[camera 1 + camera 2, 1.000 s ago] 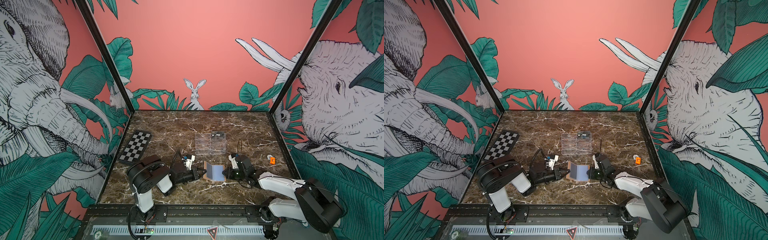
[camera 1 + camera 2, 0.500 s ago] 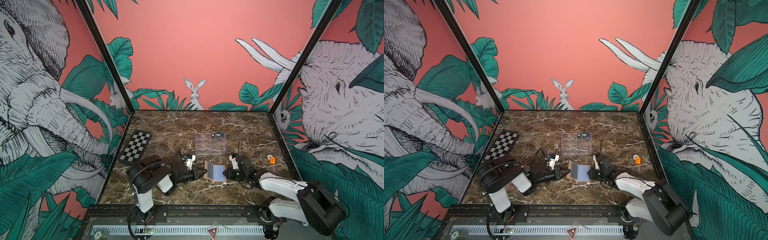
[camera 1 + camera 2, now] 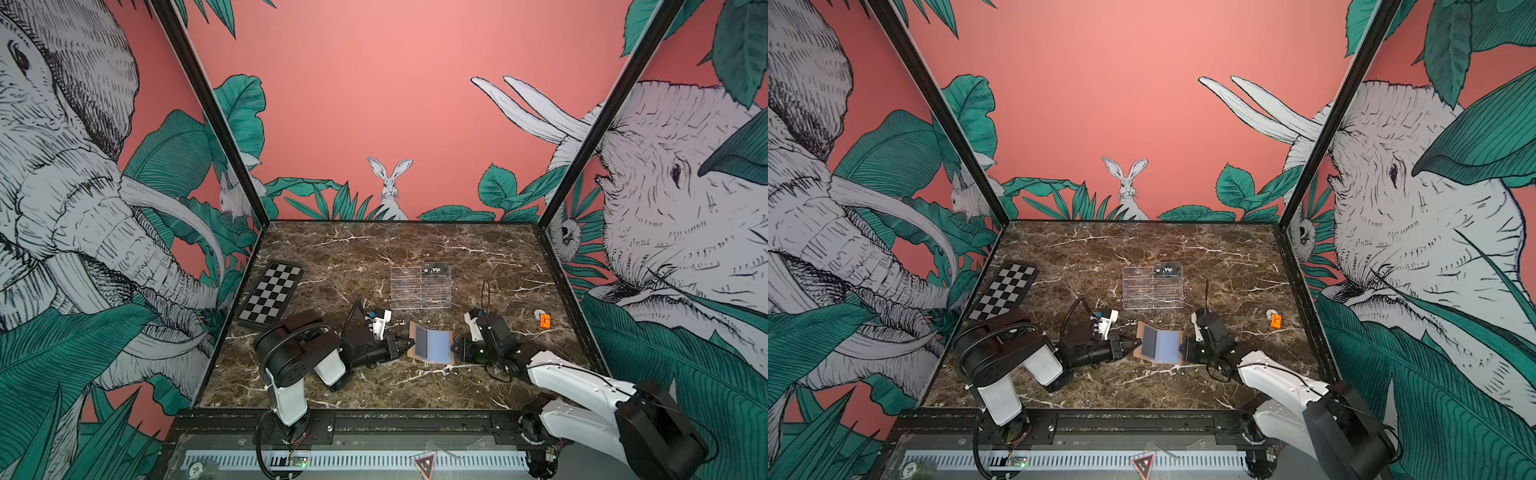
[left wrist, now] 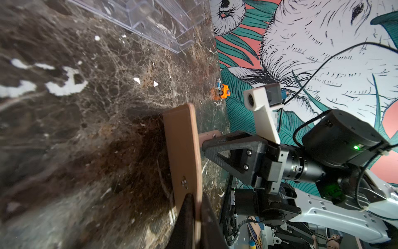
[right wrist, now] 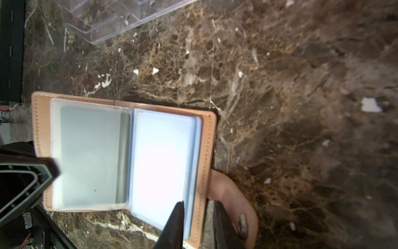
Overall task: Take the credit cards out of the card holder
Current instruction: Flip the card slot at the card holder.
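Observation:
The dark card's sleeve is pinched together with the raised cover (image 3: 412, 331) in my left gripper, so the gripper should open, let the sleeve fall over and reach for the card (image 3: 421, 344).
The tan card holder (image 3: 432, 347) (image 3: 1158, 345) lies open on the marble between both grippers, clear sleeves up. A dark card (image 3: 420, 345) shows through its left sleeve, greyish (image 5: 90, 155) in the right wrist view. Another black "Vip" credit card (image 3: 435, 270) (image 3: 1168, 269) sits on top of the acrylic stand. My left gripper (image 3: 405, 344) (image 4: 195, 197) is shut on the holder's raised left cover (image 4: 183, 151). My right gripper (image 3: 456, 350) (image 5: 199, 204) straddles the right cover and sleeves beside the snap tab (image 5: 232, 200), slightly open, with a gap to the outer finger.
A clear acrylic tiered stand (image 3: 419, 289) stands just behind the holder. A black-and-white chequered board (image 3: 270, 298) lies at the left wall. A small orange toy (image 3: 544, 321) (image 4: 224, 93) sits at the right. Side walls close in the table.
Hardly anything has moved. The right wrist has shifted slightly at the holder's right edge. The holder lies open in the same place.

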Motion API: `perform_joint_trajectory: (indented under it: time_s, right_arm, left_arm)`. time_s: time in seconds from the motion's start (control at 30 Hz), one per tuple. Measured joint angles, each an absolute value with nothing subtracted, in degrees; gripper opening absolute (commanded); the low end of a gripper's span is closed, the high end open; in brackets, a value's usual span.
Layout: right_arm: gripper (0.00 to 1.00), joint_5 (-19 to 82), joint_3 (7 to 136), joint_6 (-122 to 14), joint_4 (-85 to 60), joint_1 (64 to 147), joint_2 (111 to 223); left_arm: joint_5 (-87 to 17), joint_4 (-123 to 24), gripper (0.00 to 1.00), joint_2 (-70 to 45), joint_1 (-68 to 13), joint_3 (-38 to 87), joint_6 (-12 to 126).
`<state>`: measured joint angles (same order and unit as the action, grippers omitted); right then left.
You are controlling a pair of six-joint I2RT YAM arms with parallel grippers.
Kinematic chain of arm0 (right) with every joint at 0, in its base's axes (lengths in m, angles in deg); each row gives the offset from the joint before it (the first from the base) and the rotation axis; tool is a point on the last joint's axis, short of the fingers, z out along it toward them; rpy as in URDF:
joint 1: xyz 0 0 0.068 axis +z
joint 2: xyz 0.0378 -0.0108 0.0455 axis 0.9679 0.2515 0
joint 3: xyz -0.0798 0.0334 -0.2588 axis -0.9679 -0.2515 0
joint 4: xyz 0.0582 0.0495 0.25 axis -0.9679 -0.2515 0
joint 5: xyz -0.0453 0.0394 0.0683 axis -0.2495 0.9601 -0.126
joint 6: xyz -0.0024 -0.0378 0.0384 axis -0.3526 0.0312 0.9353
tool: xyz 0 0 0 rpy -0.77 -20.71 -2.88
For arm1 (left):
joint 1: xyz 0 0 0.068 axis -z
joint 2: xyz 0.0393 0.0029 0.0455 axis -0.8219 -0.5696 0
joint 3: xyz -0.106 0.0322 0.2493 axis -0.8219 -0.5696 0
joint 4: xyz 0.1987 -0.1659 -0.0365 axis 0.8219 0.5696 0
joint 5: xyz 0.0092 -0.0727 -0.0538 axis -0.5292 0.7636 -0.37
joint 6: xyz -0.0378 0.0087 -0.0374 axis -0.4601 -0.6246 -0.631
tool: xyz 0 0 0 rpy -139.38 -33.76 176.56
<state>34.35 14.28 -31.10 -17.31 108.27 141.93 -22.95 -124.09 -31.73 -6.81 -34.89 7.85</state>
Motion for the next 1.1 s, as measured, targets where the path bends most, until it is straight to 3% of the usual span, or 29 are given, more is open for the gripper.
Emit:
perform_joint_trajectory:
  time_s: [0.07,0.2,0.33,0.87,1.1]
  right_arm:
    - [0.22,34.89,13.73,-30.99,-16.43,108.27,143.31]
    - [0.21,36.10,13.51,-30.83,-12.85,108.21,145.50]
    - [0.20,36.60,13.51,-30.88,-11.76,108.21,146.13]
    - [0.16,37.45,13.42,-30.83,-8.85,108.21,148.03]
    - [0.16,37.93,13.42,-30.79,-7.95,108.01,148.58]
  left_arm:
    - [-22.79,-124.07,0.31,-31.73,-6.81,-34.82,7.90]
    - [-22.64,-124.13,0.31,-31.73,-6.81,-34.75,7.85]
    - [-22.68,-124.13,0.24,-31.73,-6.81,-34.75,7.83]
    - [-22.57,-124.18,0.15,-31.97,-6.70,-33.53,7.83]
    - [-22.27,-124.15,0.05,-31.97,-6.04,-31.43,8.01]
